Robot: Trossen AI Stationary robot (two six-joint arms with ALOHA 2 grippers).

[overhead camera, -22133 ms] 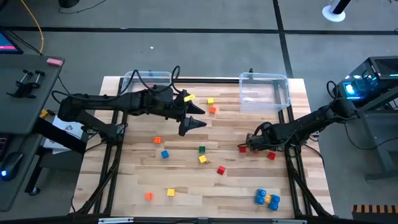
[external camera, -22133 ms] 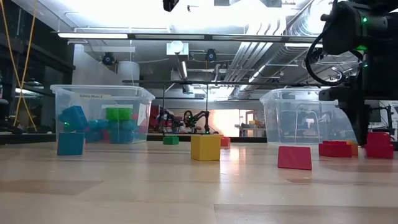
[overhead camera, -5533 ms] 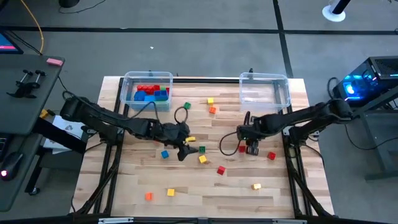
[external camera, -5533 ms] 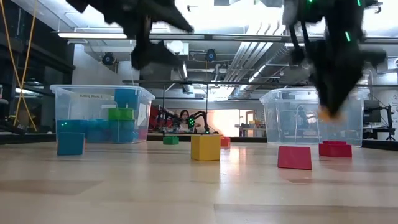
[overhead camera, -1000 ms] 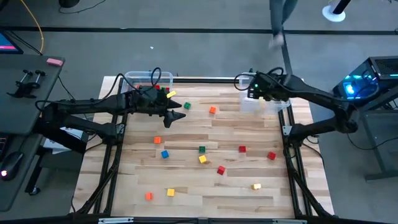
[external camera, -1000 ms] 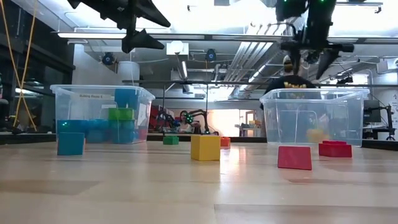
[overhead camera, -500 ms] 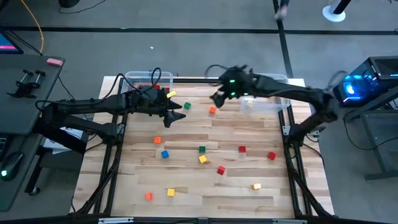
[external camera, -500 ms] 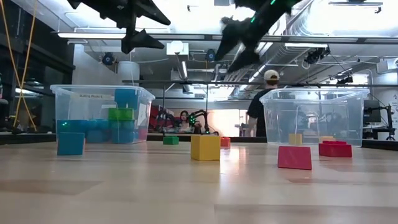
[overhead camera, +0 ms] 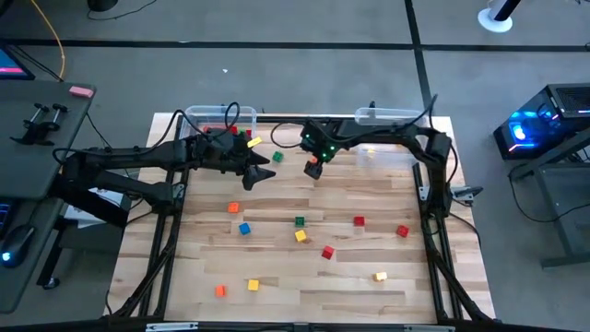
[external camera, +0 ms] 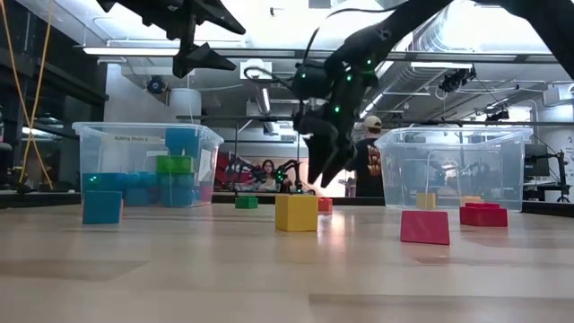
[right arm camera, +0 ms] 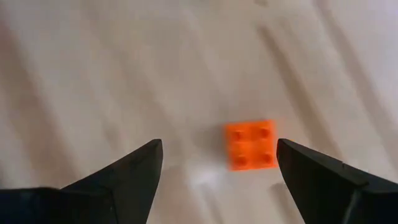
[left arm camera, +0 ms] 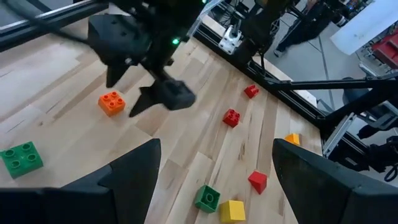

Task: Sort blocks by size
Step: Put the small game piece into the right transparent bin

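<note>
My right gripper's fingers are open, and the orange block (right arm camera: 250,145) lies free, its sides (right arm camera: 229,147) square to them, so I go on lowering until they straddle it, then close.
Small toy blocks lie scattered on the wooden table (overhead camera: 387,304). An orange block (right arm camera: 250,144) lies flat on the far middle of the table, studs up; it also shows in the high view (overhead camera: 313,171). My right gripper (right arm camera: 217,147) is open and points down above it, one finger on either side, touching nothing; in the low view (external camera: 325,175) it hangs above the table. A green block (overhead camera: 278,158) lies beside it. My left gripper (overhead camera: 261,175) is open and empty, held high left of these (external camera: 235,49).
The left clear bin (external camera: 148,166) holds larger blue and green blocks. The right clear bin (overhead camera: 395,138) holds a yellow block (external camera: 426,199). Loose blocks lie mid-table: blue (overhead camera: 244,228), green (overhead camera: 299,221), yellow (overhead camera: 300,236), red (overhead camera: 359,221). A person (external camera: 368,161) stands behind the table.
My right gripper has swung from above the right bin toward the table's middle and gone down over the orange block. A yellow block that was falling in the right bin has come to rest on its floor.
</note>
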